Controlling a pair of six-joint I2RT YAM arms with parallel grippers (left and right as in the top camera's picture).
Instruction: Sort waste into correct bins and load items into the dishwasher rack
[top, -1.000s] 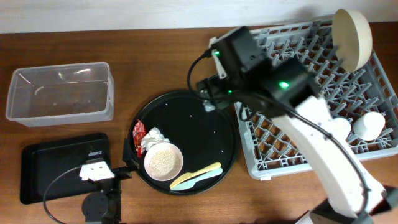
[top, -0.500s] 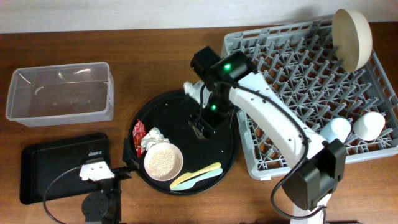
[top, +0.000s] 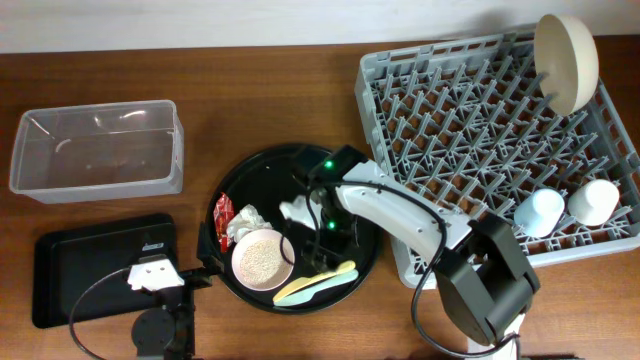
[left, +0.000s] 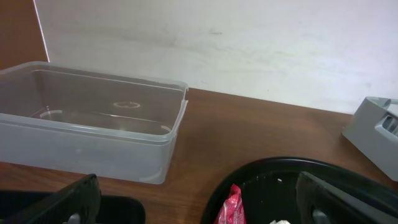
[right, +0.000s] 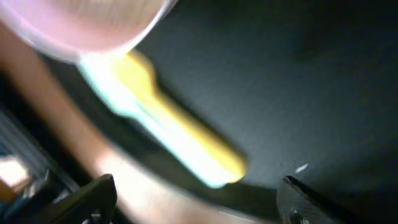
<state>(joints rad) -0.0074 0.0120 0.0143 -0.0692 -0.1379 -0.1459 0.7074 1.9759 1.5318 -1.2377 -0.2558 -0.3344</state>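
Observation:
The pink bowl (top: 263, 260) beside my left gripper has rice in it. My right gripper should move back, and my left gripper should carry the bowl toward the flat black tray (top: 82, 268).
My right gripper (top: 322, 240) is open and empty, low over the round black tray, just above the yellow and pale blue utensils (top: 315, 282). In the right wrist view, the utensils (right: 180, 137) lie blurred between the spread fingers (right: 199, 205), with the pink bowl (right: 93, 25) at the top left. The pink bowl (top: 263, 258) holds rice grains. The red wrapper (top: 223, 215) and the napkin (top: 245, 222) lie to its left. My left gripper (top: 195, 272) is open and empty by the tray's left rim, and the left wrist view shows the wrapper (left: 231, 205).
The clear tub (top: 98, 150) stands at far left, with the flat black tray (top: 60, 270) in front of it. The grey rack (top: 470, 150) at right holds the cream dish (top: 566, 60), a light blue cup (top: 540, 212) and a white cup (top: 595, 200). The round black tray (top: 350, 190) is in the middle.
My right arm has swung from the rack's left edge down and forward over the round tray, ending low by the utensils. The left arm has not moved.

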